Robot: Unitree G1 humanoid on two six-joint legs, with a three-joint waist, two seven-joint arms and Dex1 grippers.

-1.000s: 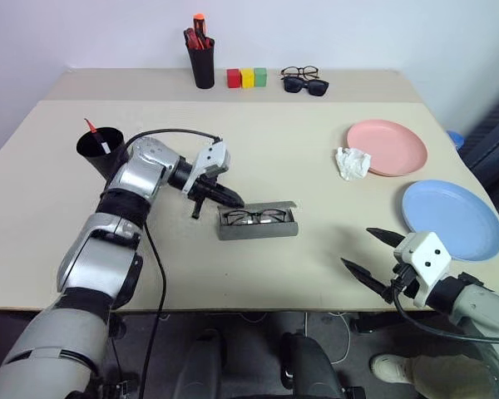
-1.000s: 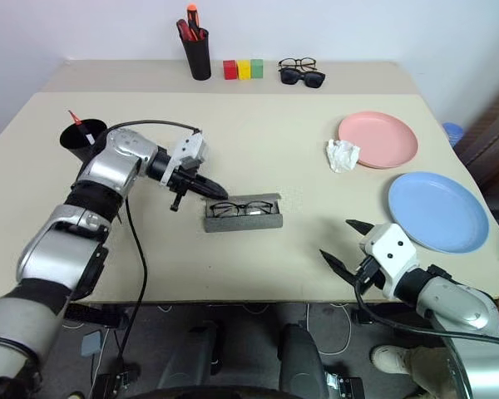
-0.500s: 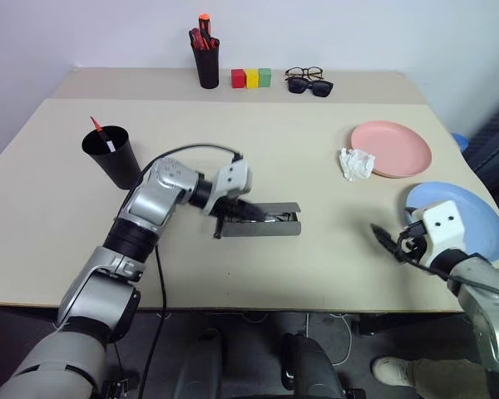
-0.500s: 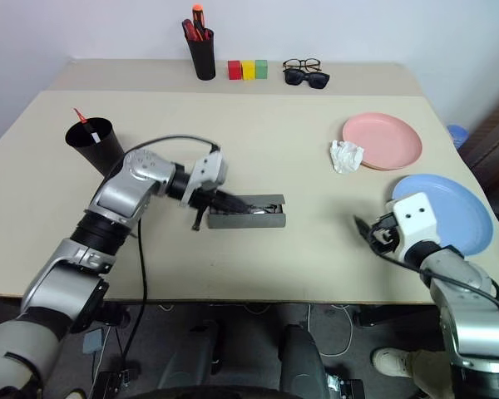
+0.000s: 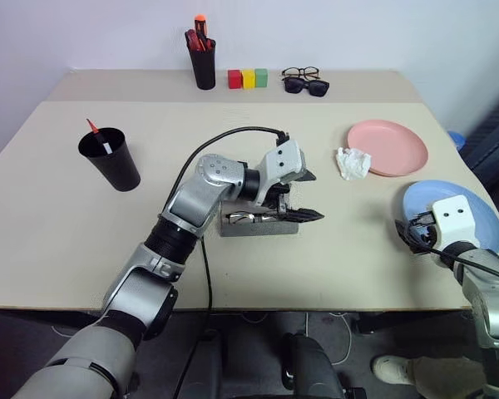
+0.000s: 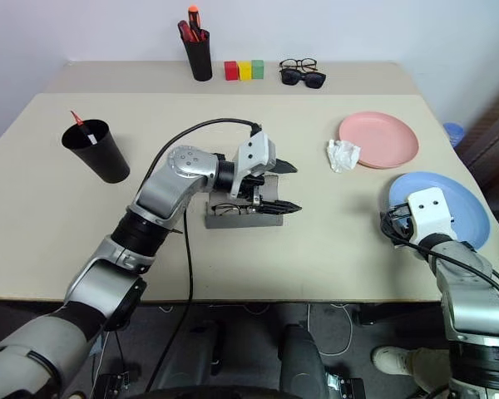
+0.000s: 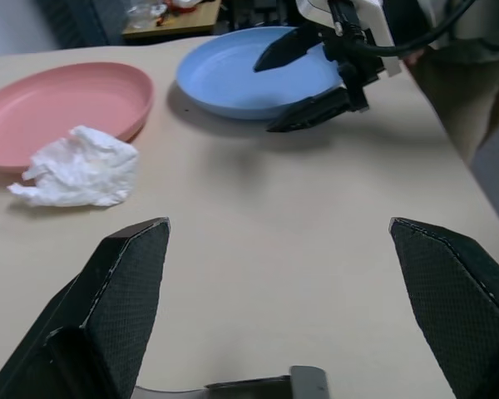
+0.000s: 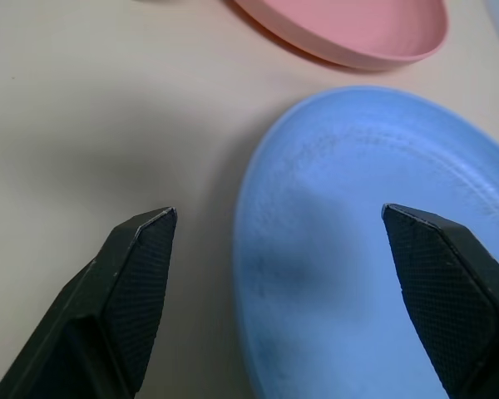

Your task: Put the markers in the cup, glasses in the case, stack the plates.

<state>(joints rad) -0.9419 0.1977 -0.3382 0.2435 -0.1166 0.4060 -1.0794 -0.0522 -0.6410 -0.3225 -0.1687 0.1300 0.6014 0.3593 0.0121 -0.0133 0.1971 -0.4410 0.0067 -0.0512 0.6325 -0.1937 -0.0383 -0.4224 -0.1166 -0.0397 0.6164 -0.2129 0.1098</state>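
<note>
The blue plate [image 5: 474,206] looks about as wide as the pink plate's rim [image 5: 398,174]. The blue plate will therefore cover the pink hollow when I stack it.
The grey case [image 5: 259,225] lies mid-table with the thin wire glasses [image 5: 243,218] inside. My left gripper [image 5: 308,196] hovers over the case's right end, open and empty, pointing toward the plates. The black cup [image 5: 112,158] stands at the left with a red marker [image 5: 95,133] in it. The pink plate [image 5: 388,147] and the blue plate [image 5: 456,216] lie apart at the right. My right gripper [image 8: 291,274] is open, its fingers [image 8: 133,283] spread on either side of the blue plate's [image 8: 358,249] near rim, holding nothing.
A crumpled white tissue [image 5: 352,162] lies beside the pink plate. Along the far edge stand a black pen holder [image 5: 203,65] with markers, three coloured blocks [image 5: 247,78], and two other pairs of glasses [image 5: 304,81]. The blue plate is close to the table's right edge.
My left gripper swung right across the case and opened. My right gripper moved right and forward from the table's front edge to the blue plate's rim.
</note>
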